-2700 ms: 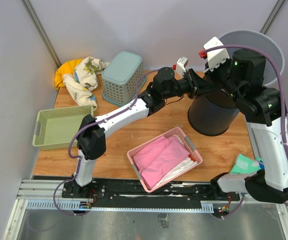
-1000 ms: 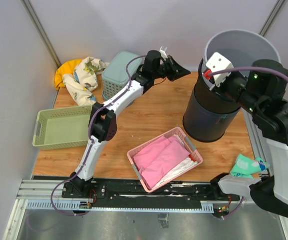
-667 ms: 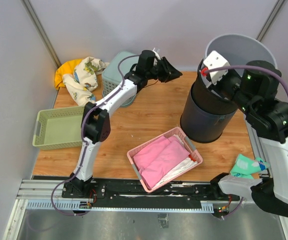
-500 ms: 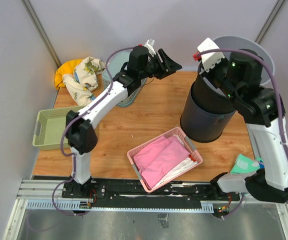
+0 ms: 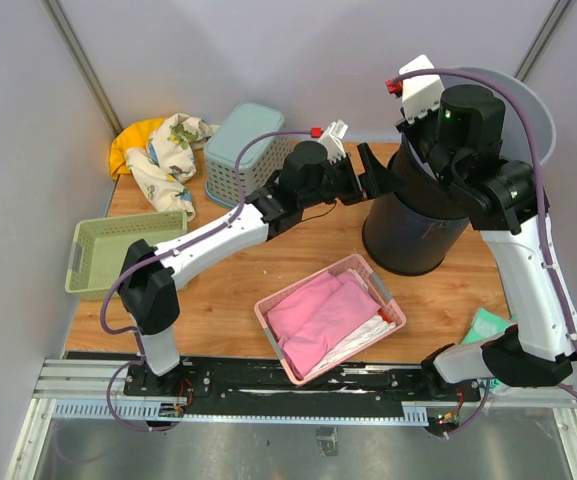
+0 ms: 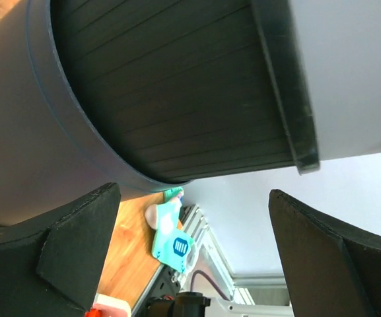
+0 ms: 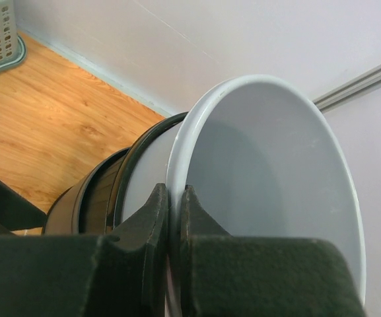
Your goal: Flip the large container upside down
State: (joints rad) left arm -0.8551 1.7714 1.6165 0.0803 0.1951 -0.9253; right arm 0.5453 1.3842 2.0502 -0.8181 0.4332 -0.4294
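Note:
A pale grey side stands up above the dark bin's own rim (image 6: 288, 86). The grey part (image 5: 530, 112) will slide out as a separate container when I lift.
A pale grey container (image 5: 418, 235) sits inside a dark round bin, standing mouth up and slightly tilted at the table's back right. My right gripper (image 5: 413, 140) reaches down from above and is shut on the grey rim (image 7: 256, 86), one finger inside and one outside (image 7: 175, 191). My left gripper (image 5: 378, 185) is open at the bin's left side, just under the rim. In the left wrist view the ribbed dark wall (image 6: 164, 99) fills the top, with nothing between the wide-spread fingers (image 6: 193, 191).
A pink basket (image 5: 383, 300) of pink cloth sits at front centre. A green tray (image 5: 83, 255) lies at the left, an upturned teal basket (image 5: 243, 155) and crumpled cloths (image 5: 163, 150) at the back left. A teal packet (image 5: 493, 328) lies by the right base.
My left gripper has opened and moved down a little at the bin's left side. The right gripper has kept its hold on the rim while the arm shifted.

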